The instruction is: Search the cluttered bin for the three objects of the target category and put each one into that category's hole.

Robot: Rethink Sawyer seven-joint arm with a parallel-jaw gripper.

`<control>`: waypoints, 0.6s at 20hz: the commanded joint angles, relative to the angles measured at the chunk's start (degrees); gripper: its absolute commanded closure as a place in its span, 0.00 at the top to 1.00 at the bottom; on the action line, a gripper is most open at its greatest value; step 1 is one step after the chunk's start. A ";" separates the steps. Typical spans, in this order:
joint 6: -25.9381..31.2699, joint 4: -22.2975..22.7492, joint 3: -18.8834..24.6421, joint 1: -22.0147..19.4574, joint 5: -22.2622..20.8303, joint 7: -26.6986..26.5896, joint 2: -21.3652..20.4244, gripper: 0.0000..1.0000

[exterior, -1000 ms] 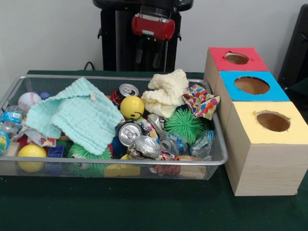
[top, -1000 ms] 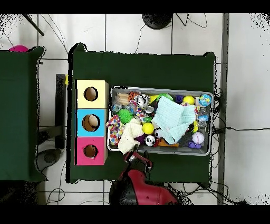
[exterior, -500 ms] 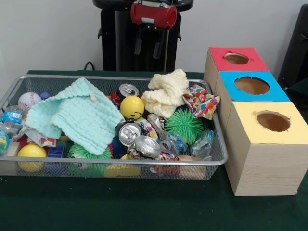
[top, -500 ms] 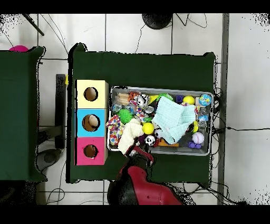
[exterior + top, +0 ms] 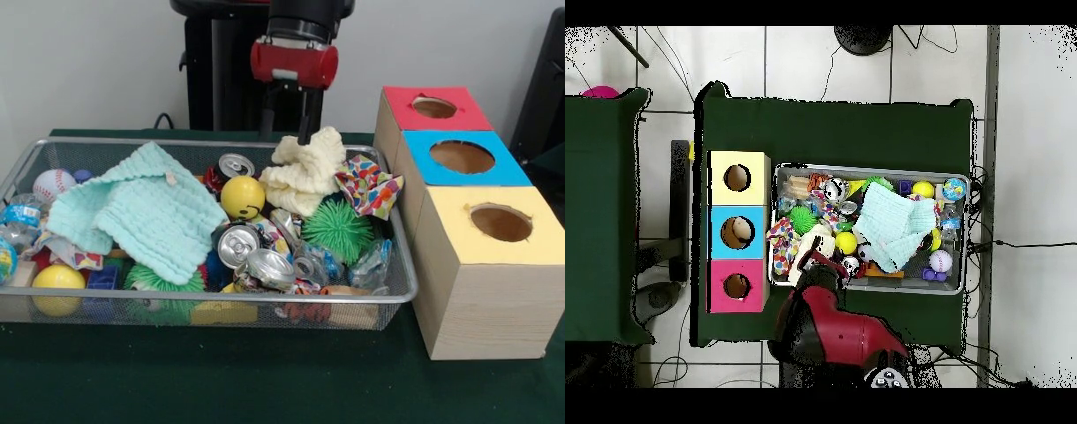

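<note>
Blue spikes stick out past the bunched cream cloth. I should expect more spiky balls hidden under the cloth when I lift it.
The wire bin holds a mint knitted cloth, a cream cloth, a patterned cloth, a yellow smiley ball, a green spiky ball and crushed cans. My gripper hangs open just above the back edge of the cream cloth, with nothing between its fingers. In the overhead view the gripper and the red arm cover part of the cream cloth. The mint cloth lies mid-bin.
Three wooden boxes with round holes stand beside the bin: red, blue and yellow. A baseball and a yellow ball lie at the bin's far end from the boxes. Several small toys fill the gaps.
The gripper has come forward from above the bin's back rim to just over the cream cloth. The objects in the bin have not moved.
</note>
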 commanded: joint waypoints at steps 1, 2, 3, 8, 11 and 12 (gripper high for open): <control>3.11 -10.07 9.34 -2.21 -1.10 3.64 10.04 1.00; 2.09 -9.92 9.45 -2.34 -0.87 4.47 11.01 1.00; 3.75 -9.63 9.06 -1.89 0.41 4.74 11.57 1.00; 9.03 -8.67 9.16 -1.66 2.13 4.75 12.21 1.00; 16.09 -9.15 12.19 -4.11 0.19 1.48 12.79 1.00; 17.58 -9.56 12.69 -4.72 -0.57 0.29 13.19 1.00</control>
